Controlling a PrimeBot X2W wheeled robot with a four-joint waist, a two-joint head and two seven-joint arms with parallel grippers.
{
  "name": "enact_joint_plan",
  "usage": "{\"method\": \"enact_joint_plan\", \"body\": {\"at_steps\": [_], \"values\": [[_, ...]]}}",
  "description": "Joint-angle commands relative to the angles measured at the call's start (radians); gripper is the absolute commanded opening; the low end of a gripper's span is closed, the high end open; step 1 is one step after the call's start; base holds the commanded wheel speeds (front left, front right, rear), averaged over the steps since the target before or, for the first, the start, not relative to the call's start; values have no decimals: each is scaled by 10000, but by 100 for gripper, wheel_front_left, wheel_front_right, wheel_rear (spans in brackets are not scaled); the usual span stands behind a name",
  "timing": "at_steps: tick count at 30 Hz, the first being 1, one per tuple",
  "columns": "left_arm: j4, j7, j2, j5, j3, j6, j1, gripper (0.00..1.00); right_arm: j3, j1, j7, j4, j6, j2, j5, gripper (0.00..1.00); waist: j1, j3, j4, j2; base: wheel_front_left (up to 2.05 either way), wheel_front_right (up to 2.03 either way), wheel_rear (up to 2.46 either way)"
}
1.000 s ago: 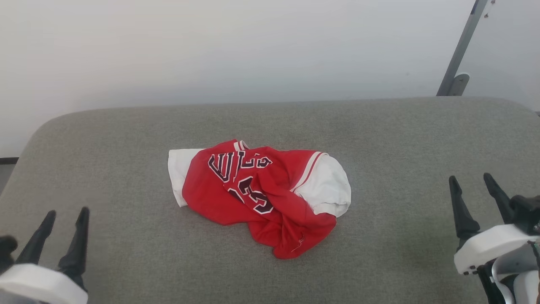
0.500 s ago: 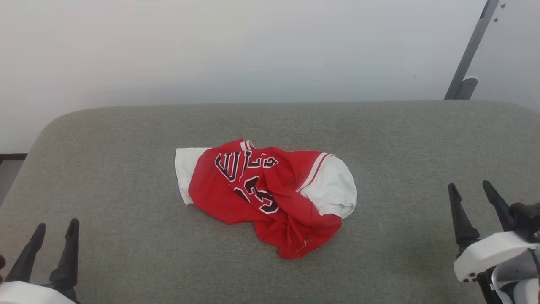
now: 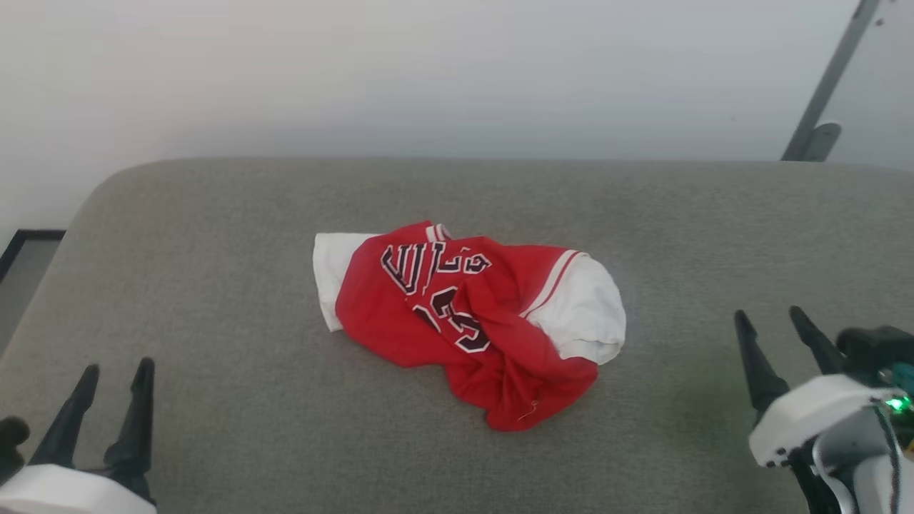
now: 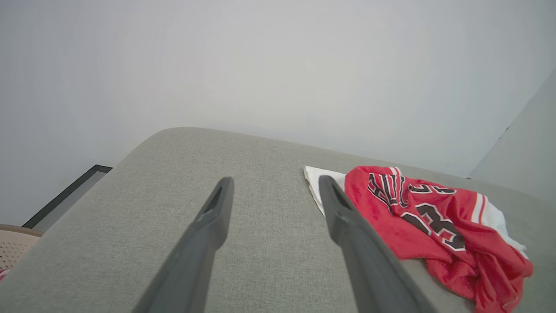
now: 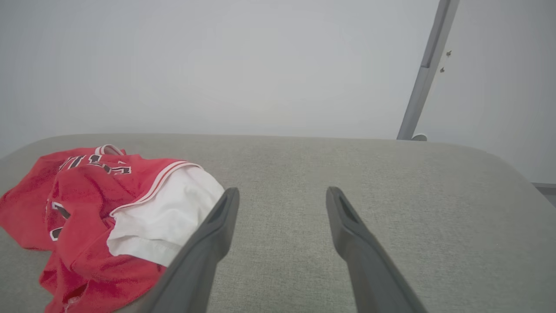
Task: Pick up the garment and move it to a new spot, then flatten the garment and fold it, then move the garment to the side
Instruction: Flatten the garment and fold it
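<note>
My gripper will pull the white sleeve, and the garment's chest and collar [image 3: 438, 248] should then spread open while the garment's hem stays bunched, because folds crowd the lettering [image 3: 454, 315].
The garment [image 3: 464, 314], a small red jersey with white sleeves and black lettering, lies crumpled in the middle of the grey padded surface [image 3: 214, 235]. Its lower hem is bunched toward me. My left gripper [image 3: 118, 371] hangs open at the lower left, well clear of the cloth. My right gripper [image 3: 771, 318] stands open at the lower right, also apart from it. In the left wrist view the garment [image 4: 430, 217] lies just right of the open gripper [image 4: 276, 184]. In the right wrist view the white sleeve [image 5: 169, 213] sits left of the open gripper [image 5: 282, 195].
A pale wall runs behind the surface. A grey metal post [image 3: 821, 93] leans at the far right, also seen as the post [image 5: 423, 74] in the right wrist view. A dark-framed floor edge [image 3: 21, 246] shows at far left, and a tan basket rim [image 4: 17, 243] in the left wrist view.
The head camera has turned left, shifting the whole picture rightward. The right gripper has edged left toward the garment; the left gripper has sunk a little. The garment lies as before.
</note>
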Motion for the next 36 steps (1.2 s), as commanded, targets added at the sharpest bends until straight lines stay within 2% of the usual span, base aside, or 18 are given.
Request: {"method": "enact_joint_plan", "body": {"at_steps": [1, 15, 24, 30, 31, 32, 36], "values": [[-69, -7, -55, 10, -69, 9, -218, 100, 144, -230, 212, 108, -14, -56, 123, 100, 0, 206, 201, 0, 0, 0, 0], [58, 18, -714, 431, -1074, -164, -1692, 100, 1515, -2131, 2602, 1494, -12, -1292, 871, 100, 0, 1573, 1489, 0, 0, 0, 0], [455, -123, -1244, 601, -1643, -381, -2577, 100, 2654, -2903, 4874, 2116, -12, -2152, 1659, 100, 0, 2398, 2165, 0, 0, 0, 0], [830, -224, -1517, 580, -1825, -527, -2954, 100, 3162, -2928, 6235, 2588, -11, -2332, 2046, 100, 0, 2658, 2431, 0, 0, 0, 0], [876, -250, -1538, 582, -1840, -547, -2991, 100, 3256, -2946, 6323, 2601, -11, -2391, 2043, 40, 0, 2671, 2456, 0, 0, 0, 0], [934, -260, -1559, 589, -1849, -559, -2993, 100, 3246, -2961, 6348, 2626, -11, -2421, 2056, 0, 0, 2678, 2471, 0, 0, 0, 0], [1113, -345, -1597, 567, -1834, -597, -3010, 100, 2966, -3003, 6372, 2581, -17, -2446, 2116, 0, 0, 2618, 2438, 0, 0, 0, 0]]}}
